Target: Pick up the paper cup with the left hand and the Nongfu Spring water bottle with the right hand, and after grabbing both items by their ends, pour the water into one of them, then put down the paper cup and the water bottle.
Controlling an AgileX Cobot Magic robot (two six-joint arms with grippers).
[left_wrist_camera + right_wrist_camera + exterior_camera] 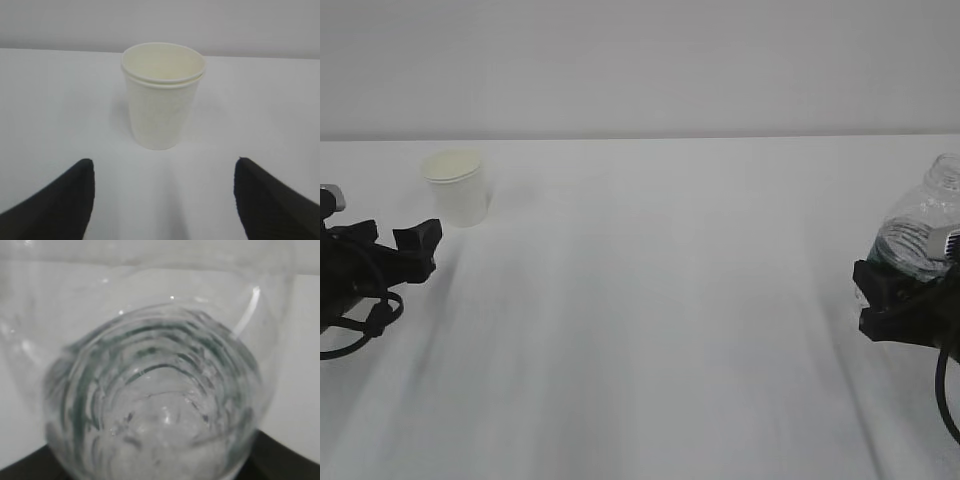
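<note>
The water bottle will pour a thin stream when the robot tilts it over the paper cup, because its clear opening on top is uncapped.
The paper cup stands upright at the table's back left, and in the left wrist view the paper cup is centred ahead of the fingers. My left gripper is open a short way in front of the cup. Its black fingertips stand wide apart, nothing lies between them, and the left gripper does not touch the cup. At the far right my right gripper is shut on the Nongfu Spring water bottle. The clear ribbed bottle fills the right wrist view, hiding most of the right gripper.
The white table runs back to a plain pale wall. Black cables hang by the left arm at the left edge.
</note>
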